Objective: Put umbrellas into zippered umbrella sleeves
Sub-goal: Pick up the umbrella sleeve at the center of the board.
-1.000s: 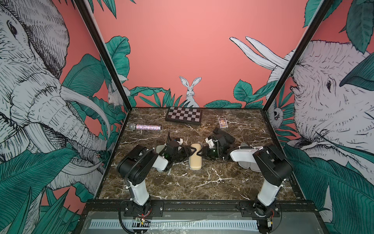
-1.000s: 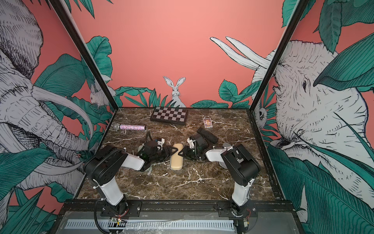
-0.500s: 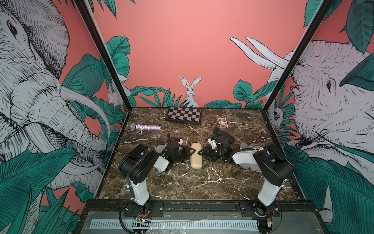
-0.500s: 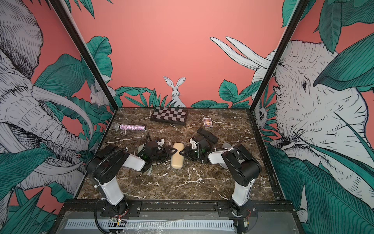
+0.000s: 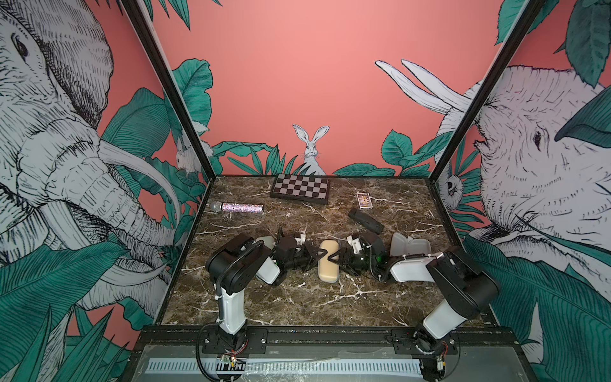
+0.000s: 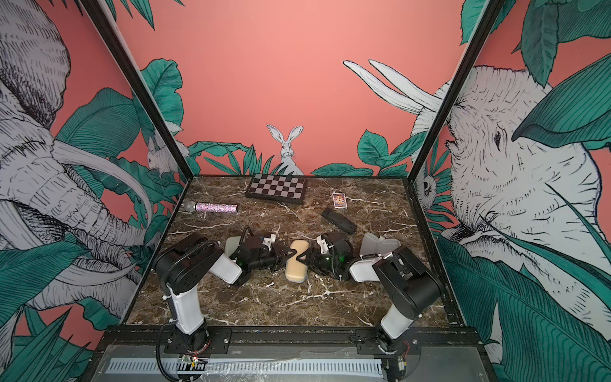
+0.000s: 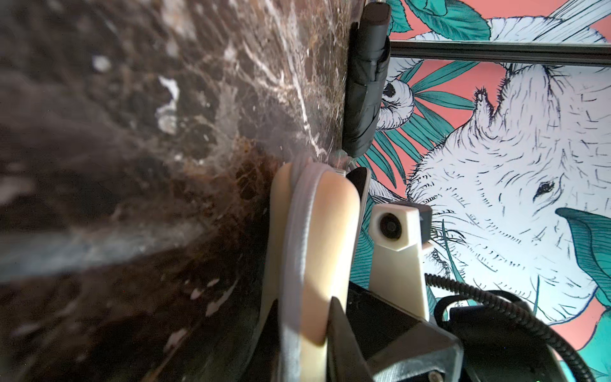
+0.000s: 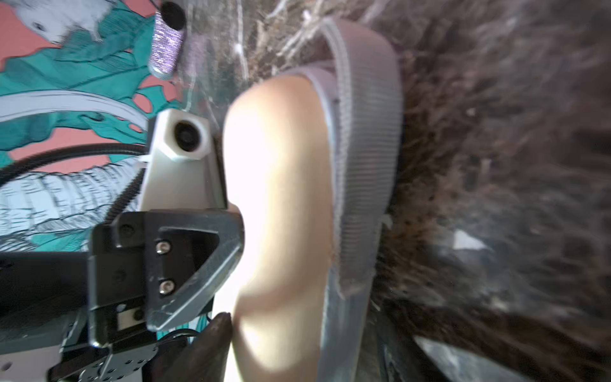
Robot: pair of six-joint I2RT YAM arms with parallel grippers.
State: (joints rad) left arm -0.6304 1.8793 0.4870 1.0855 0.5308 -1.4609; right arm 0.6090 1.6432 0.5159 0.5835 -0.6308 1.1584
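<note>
My right gripper straddles the closed cream sleeve's long edge, so my left gripper should hold the sleeve while my right gripper moves round to the sleeve's near end.
The cream case lies in the middle of the table, its two shells close together with a grey zipper band between them. My left gripper is shut on the case's left edge, one finger on top of the shell and one under it. From the right, my right gripper straddles the other edge with its jaws open. Its upper fingertip just touches the shell. A black umbrella lies loose behind the right arm. An open case showing grey lining lies at the right.
Another pale case lies partly hidden behind the left arm. A glittery microphone sits at the back left. Further back are a checkered board box and a small card box. Walls close three sides.
My left gripper has closed on the cream case's left edge. The right gripper's jaws have spread wider around the other edge. The case has moved to the right and a little toward the front.
</note>
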